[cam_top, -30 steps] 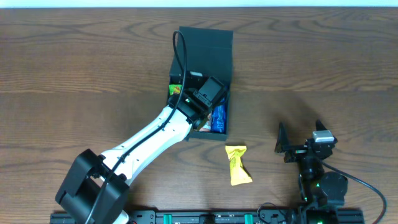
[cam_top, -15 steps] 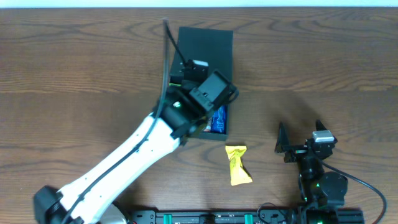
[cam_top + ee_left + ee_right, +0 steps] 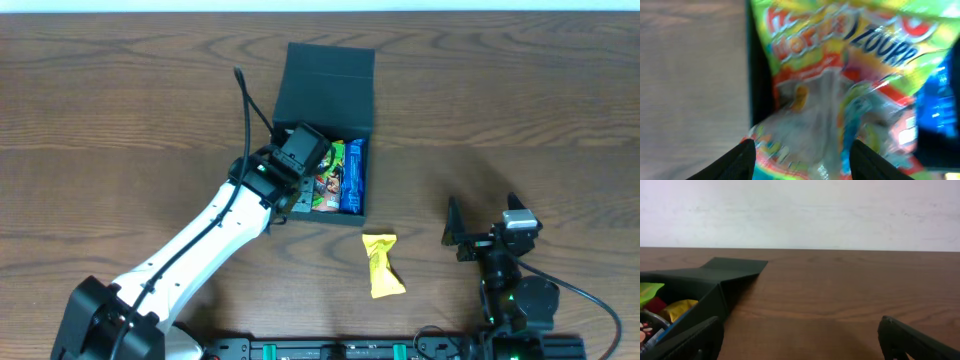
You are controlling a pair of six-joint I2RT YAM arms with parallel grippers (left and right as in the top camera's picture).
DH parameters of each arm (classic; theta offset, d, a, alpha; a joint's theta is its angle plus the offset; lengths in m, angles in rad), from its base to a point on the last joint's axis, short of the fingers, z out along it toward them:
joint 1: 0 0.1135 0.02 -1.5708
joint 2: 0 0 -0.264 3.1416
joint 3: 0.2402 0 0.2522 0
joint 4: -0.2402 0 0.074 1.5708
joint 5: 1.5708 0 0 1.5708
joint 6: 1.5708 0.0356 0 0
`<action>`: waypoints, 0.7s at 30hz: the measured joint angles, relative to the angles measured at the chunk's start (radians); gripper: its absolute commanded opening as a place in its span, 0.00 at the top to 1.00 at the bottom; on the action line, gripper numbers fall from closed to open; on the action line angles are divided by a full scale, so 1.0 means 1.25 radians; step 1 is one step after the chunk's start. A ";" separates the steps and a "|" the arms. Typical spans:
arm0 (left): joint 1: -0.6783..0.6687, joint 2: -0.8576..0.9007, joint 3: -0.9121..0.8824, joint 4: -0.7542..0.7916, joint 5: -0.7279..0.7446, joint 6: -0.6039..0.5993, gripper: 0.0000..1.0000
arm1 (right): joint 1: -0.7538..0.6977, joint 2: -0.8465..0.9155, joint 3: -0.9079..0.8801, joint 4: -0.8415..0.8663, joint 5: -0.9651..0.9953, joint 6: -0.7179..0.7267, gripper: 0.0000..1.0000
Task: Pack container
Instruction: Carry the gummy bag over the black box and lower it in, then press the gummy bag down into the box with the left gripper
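Note:
Next, my left gripper shuts its fingers and pushes the packet's rumpled middle (image 3: 826,112) down into the box, since the colourful packet's near corner (image 3: 756,141) pokes over the box's side.
The container (image 3: 362,212) is a dark shallow box with its flap lid (image 3: 328,82) open at the far side. A colourful candy packet (image 3: 329,178) and a blue packet (image 3: 352,182) lie inside it. My left gripper (image 3: 302,165) hangs over the box's left part. In the left wrist view its fingers (image 3: 802,152) are open just above the colourful packet (image 3: 840,75), with the box wall (image 3: 759,75) at the left. A yellow packet (image 3: 382,265) lies on the table in front of the box. My right gripper (image 3: 478,235) is open and empty at the right (image 3: 800,340).
The wooden table (image 3: 520,110) stretches around the box. In the right wrist view the container (image 3: 700,287) stands at the left with packets showing inside. A white wall (image 3: 840,210) lies behind the table's far edge.
My left gripper has drawn back to the left from over the box's middle, and the packets inside now show. The right arm and the yellow packet have not moved.

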 measured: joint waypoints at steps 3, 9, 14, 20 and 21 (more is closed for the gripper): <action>0.000 0.000 -0.033 0.063 0.023 0.010 0.50 | 0.000 0.000 0.000 0.000 0.000 0.000 0.01; 0.001 0.000 -0.076 0.101 0.033 0.023 0.59 | 0.000 0.000 0.000 0.000 0.000 0.000 0.01; 0.001 0.000 -0.081 0.122 0.029 0.024 0.67 | 0.000 0.000 0.000 0.000 0.000 0.000 0.01; 0.000 0.000 -0.090 0.165 -0.007 0.025 0.79 | 0.000 0.000 0.000 0.000 0.000 0.000 0.01; 0.001 0.000 -0.090 0.171 -0.012 0.023 0.80 | 0.000 0.000 0.000 0.000 0.000 0.000 0.01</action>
